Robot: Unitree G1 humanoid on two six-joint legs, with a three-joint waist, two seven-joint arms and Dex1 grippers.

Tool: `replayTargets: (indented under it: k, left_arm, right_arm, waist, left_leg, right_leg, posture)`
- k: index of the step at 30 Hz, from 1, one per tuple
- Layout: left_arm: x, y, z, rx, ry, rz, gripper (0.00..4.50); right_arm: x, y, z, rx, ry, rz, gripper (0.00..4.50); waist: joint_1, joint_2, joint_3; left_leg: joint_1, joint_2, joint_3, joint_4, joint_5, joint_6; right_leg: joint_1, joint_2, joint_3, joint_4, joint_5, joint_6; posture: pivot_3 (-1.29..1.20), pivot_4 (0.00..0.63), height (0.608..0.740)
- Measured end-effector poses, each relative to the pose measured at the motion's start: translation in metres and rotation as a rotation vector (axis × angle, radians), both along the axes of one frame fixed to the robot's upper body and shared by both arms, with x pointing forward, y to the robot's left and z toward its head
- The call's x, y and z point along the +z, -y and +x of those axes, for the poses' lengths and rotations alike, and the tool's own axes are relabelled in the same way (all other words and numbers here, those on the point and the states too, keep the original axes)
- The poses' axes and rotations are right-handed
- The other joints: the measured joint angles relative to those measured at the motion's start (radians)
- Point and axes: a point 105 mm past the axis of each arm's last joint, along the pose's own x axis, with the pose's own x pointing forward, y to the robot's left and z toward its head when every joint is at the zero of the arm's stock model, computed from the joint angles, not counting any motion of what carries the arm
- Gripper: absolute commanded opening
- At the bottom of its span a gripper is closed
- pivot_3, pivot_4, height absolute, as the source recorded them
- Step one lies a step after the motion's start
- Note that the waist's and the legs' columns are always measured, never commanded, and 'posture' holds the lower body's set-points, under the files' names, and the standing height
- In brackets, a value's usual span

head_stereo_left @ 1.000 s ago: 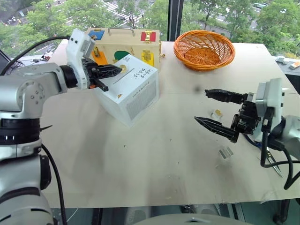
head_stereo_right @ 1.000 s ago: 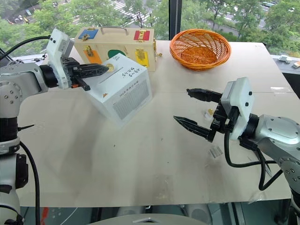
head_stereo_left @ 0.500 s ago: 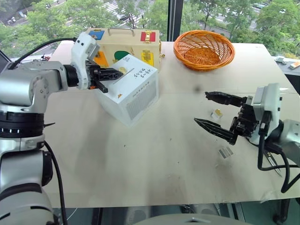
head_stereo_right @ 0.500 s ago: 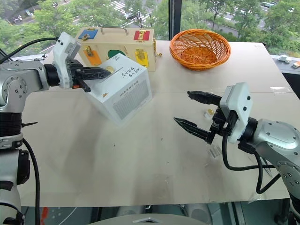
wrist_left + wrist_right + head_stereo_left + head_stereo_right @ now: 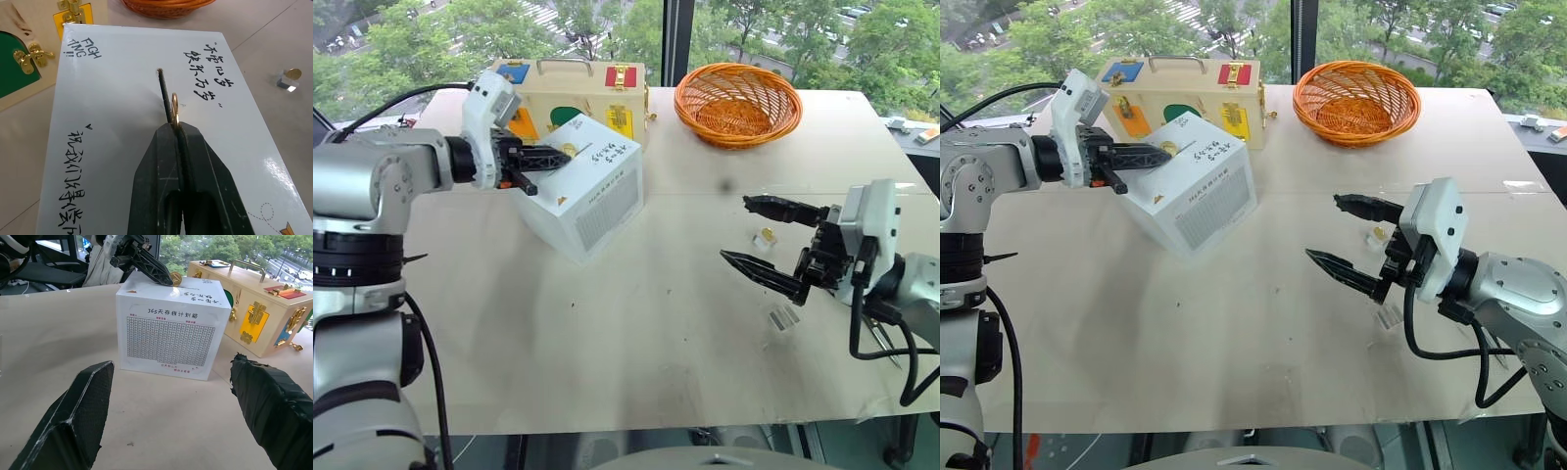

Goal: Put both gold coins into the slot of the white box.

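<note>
The other gold coin (image 5: 767, 235) lies far from the slot (image 5: 583, 148), so next my right gripper picks it up and passes it to my left gripper once that is empty.
The white box (image 5: 592, 191) sits tilted on the table at the left, its handwritten face up. My left gripper (image 5: 566, 152) is shut on a gold coin (image 5: 174, 108), held on edge right at the dark slot (image 5: 165, 95) in that face. From the right wrist view the same coin (image 5: 176, 279) stands at the box's top edge. A second gold coin (image 5: 767, 235) rests on a small clear holder on the table at the right. My right gripper (image 5: 736, 228) hovers open above it, with nothing between its fingers.
A wooden case with coloured panels (image 5: 573, 88) stands behind the white box. An orange woven basket (image 5: 738, 103) sits at the back centre. Another clear holder (image 5: 784, 318) lies under my right arm, near the table's right side.
My left wrist has turned a little, tipping the coin's edge down toward the slot. The right gripper has stayed open in the same place.
</note>
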Motion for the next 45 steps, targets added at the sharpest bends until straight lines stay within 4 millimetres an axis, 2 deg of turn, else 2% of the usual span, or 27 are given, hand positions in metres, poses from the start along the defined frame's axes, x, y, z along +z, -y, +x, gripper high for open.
replayTargets:
  k: [12,15,16,17,18,22,25,27,28,32,35,36,37,39,41,45]
  left_arm:
    - [0.000,0.002,-0.003,-0.018,0.028,0.060,0.00]
    - [0.000,0.002,-0.003,-0.016,0.033,0.061,0.83]
    - [0.000,0.002,-0.003,-0.016,0.037,0.064,1.38]
    - [0.000,0.002,-0.003,-0.015,0.040,0.061,1.49]
    - [0.000,0.002,-0.003,-0.013,0.044,0.053,2.06]
    - [0.004,-0.001,-0.007,-0.003,0.070,0.008,2.06]
    - [0.021,0.012,-0.024,-0.092,0.122,-0.081,2.06]
    - [0.037,0.036,-0.050,-0.256,0.205,-0.206,2.06]
    - [0.039,0.046,-0.063,-0.332,0.222,-0.241,2.06]
    - [0.020,0.073,-0.104,-0.520,0.184,-0.270,2.06]
    - [-0.009,0.091,-0.130,-0.623,0.127,-0.228,2.06]
    - [-0.017,0.093,-0.134,-0.637,0.108,-0.222,2.06]
    - [-0.024,0.093,-0.137,-0.637,0.102,-0.215,2.11]
    - [-0.034,0.092,-0.138,-0.632,0.086,-0.207,2.11]
    - [-0.042,0.092,-0.138,-0.620,0.076,-0.206,2.11]
    - [-0.043,0.091,-0.137,-0.612,0.103,-0.204,2.11]
  right_arm:
    - [-0.001,-0.001,0.000,0.003,-0.004,-0.002,4.07]
    - [-0.002,-0.001,0.000,0.004,-0.005,-0.003,4.13]
    - [-0.002,-0.002,0.000,0.005,-0.006,-0.003,4.13]
    - [-0.002,-0.002,0.000,0.005,-0.008,-0.003,4.13]
    - [-0.003,-0.001,0.000,0.003,-0.009,-0.004,4.13]
    - [-0.013,0.002,0.001,-0.033,-0.055,-0.010,4.13]
    - [-0.021,0.009,0.008,-0.109,-0.056,-0.047,4.13]
    - [-0.036,0.019,0.019,-0.208,-0.084,-0.096,4.13]
    - [-0.043,0.025,0.027,-0.264,-0.103,-0.113,4.13]
    - [-0.076,0.057,0.056,-0.486,-0.234,-0.158,4.13]
    - [-0.097,0.073,0.072,-0.590,-0.310,-0.194,4.13]
    - [-0.100,0.074,0.075,-0.599,-0.327,-0.195,4.13]
    - [-0.103,0.072,0.077,-0.596,-0.338,-0.190,3.59]
    - [-0.106,0.070,0.081,-0.596,-0.349,-0.188,2.84]
    - [-0.108,0.070,0.088,-0.610,-0.353,-0.187,2.84]
    - [-0.108,0.070,0.097,-0.622,-0.349,-0.182,2.84]
  waist:
    - [0.000,0.000,0.000]
    - [0.000,0.000,0.000]
    - [0.000,0.000,0.000]
    - [0.000,0.000,0.000]
    - [0.000,0.000,0.000]
    - [-0.001,0.000,0.000]
    - [-0.001,0.000,0.000]
    - [0.001,0.000,0.000]
    - [0.001,-0.001,0.000]
    - [-0.004,-0.001,-0.001]
    - [-0.007,0.000,-0.001]
    - [-0.004,0.000,-0.001]
    - [-0.005,0.000,-0.001]
    - [-0.003,0.000,-0.001]
    - [-0.002,0.000,-0.001]
    - [-0.001,0.000,-0.001]
  left_leg:
    - [0.001,0.000,0.000,0.000,0.000,0.000]
    - [0.001,0.000,0.000,0.000,0.000,0.000]
    - [0.001,0.000,0.000,0.000,0.000,0.000]
    - [0.001,0.000,0.000,0.000,0.000,0.000]
    - [0.001,0.000,0.000,0.000,0.000,0.000]
    - [0.000,0.000,0.000,0.000,0.000,0.000]
    - [-0.001,0.000,0.000,0.000,0.000,0.000]
    - [0.000,0.000,-0.001,0.001,0.000,0.000]
    - [0.000,0.000,0.000,0.001,0.000,0.000]
    - [0.003,-0.001,0.001,0.003,0.000,0.000]
    - [0.005,0.000,0.002,0.003,0.000,0.000]
    - [0.005,0.000,0.002,0.003,0.000,0.000]
    - [0.006,0.000,0.002,0.003,0.000,0.000]
    - [0.006,0.000,0.002,0.003,0.000,0.000]
    - [0.006,0.000,0.002,0.003,0.000,0.000]
    - [0.005,0.000,0.001,0.004,0.000,0.000]
  right_leg:
    - [0.000,0.000,0.000,0.001,0.000,0.000]
    - [0.000,0.000,0.000,0.001,0.000,0.000]
    - [0.000,0.000,0.000,0.001,0.000,0.000]
    - [0.000,0.000,0.000,0.001,0.000,0.000]
    - [0.000,0.000,0.001,0.001,0.000,0.000]
    - [0.000,0.000,0.000,0.001,0.000,0.000]
    - [0.000,0.000,0.000,0.001,0.000,0.000]
    - [0.000,-0.001,0.001,0.001,0.000,0.001]
    - [0.000,-0.001,0.002,0.001,0.000,0.001]
    - [0.001,-0.001,0.004,0.003,0.000,0.000]
    - [0.002,0.000,0.006,0.005,0.000,0.000]
    - [0.002,0.000,0.006,0.006,0.000,0.000]
    - [0.001,0.001,0.005,0.006,0.000,0.000]
    - [0.001,0.001,0.005,0.008,-0.001,-0.002]
    - [0.001,0.002,0.004,0.008,-0.002,-0.004]
    - [0.001,0.001,0.006,0.007,-0.002,-0.004]
  posture:
    - [0.00,0.150,0.740]
    - [0.00,0.150,0.740]
    - [0.00,0.150,0.740]
    - [0.00,0.150,0.740]
    - [0.00,0.150,0.740]
    - [0.00,0.150,0.740]
    - [0.00,0.150,0.740]
    - [0.00,0.150,0.740]
    - [0.00,0.150,0.740]
    - [0.00,0.150,0.740]
    - [0.00,0.150,0.740]
    - [0.00,0.150,0.740]
    - [0.00,0.150,0.740]
    - [0.00,0.150,0.740]
    - [0.00,0.150,0.740]
    - [0.00,0.150,0.740]
